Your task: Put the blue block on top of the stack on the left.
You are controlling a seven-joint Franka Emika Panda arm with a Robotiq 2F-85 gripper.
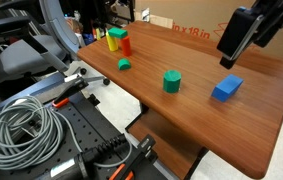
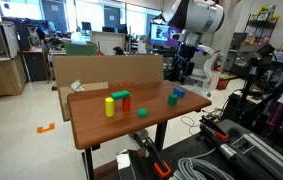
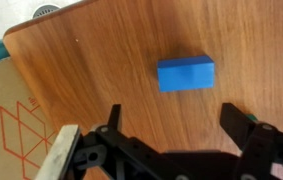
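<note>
My open fingers square with the blue block's short ends (image 3: pixel 212 73), so my gripper should keep lowering over the block (image 1: pixel 226 88) until the fingers straddle it, then close.
The blue block (image 1: pixel 227 88) lies flat on the wooden table (image 1: pixel 196 60), toward its right side; it also shows in the other exterior view (image 2: pixel 179 94) and in the wrist view (image 3: pixel 186 74). The stack is a green block laid across the tops of a red block (image 1: pixel 125 44) and a yellow cylinder (image 1: pixel 114 39) at the far left, seen again in the other exterior view (image 2: pixel 110 106). My gripper (image 1: pixel 233 45) hangs above the blue block, apart from it. In the wrist view the gripper (image 3: pixel 174 118) is open and empty, with the block just beyond the fingertips.
A green cylinder (image 1: pixel 171 82) stands mid-table and a small green piece (image 1: pixel 124 65) lies near the stack. A cardboard box (image 1: pixel 196 25) stands along the table's far edge. Coiled cables (image 1: pixel 26 130) and gear sit off the table's left.
</note>
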